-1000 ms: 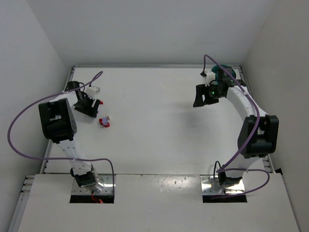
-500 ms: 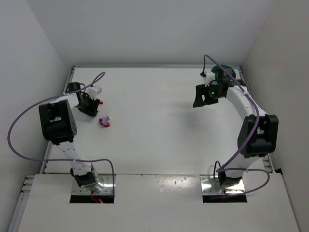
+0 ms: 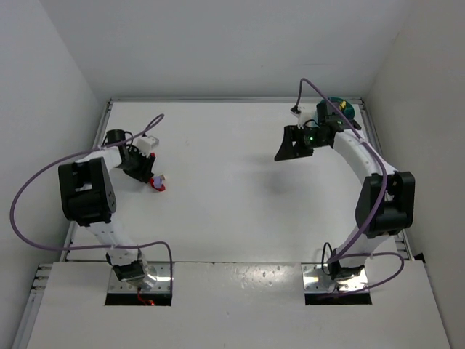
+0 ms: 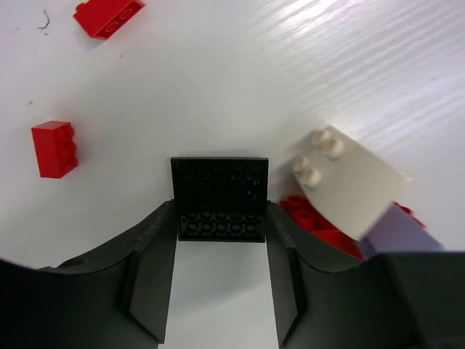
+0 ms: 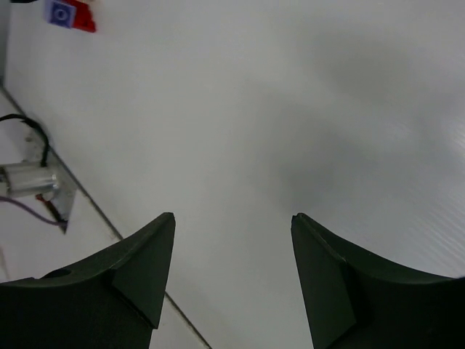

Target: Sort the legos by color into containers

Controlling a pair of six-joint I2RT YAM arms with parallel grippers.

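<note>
My right gripper should keep going, as my left gripper holds the black plate with the plate's far end clear of the gripper's fingertips (image 4: 219, 173). My right gripper should move on toward that end until it closes.
In the left wrist view a black flat lego plate (image 4: 220, 190) sits between my left gripper's (image 4: 221, 212) fingertips, both jaws against its sides. Two red bricks (image 4: 54, 147) (image 4: 107, 14) lie apart on the table. A whitish brick (image 4: 349, 182) rests on a red brick (image 4: 316, 220) beside the right finger. From above, my left gripper (image 3: 144, 170) is next to the small lego pile (image 3: 158, 182). The teal tub (image 3: 338, 109) stands at the far right corner. My right gripper (image 3: 288, 145) is open and empty, left of the tub, above bare table (image 5: 232, 218).
White walls enclose the table on three sides. A rail (image 3: 107, 116) runs along the left edge. Purple cables (image 3: 33, 182) loop off both arms. The right wrist view shows a far red and lavender lego (image 5: 69, 14) and a metal bracket (image 5: 33, 182).
My left gripper has moved right and nearer, up to the lego pile. My right gripper has swung left, away from the teal tub, which now shows more.
</note>
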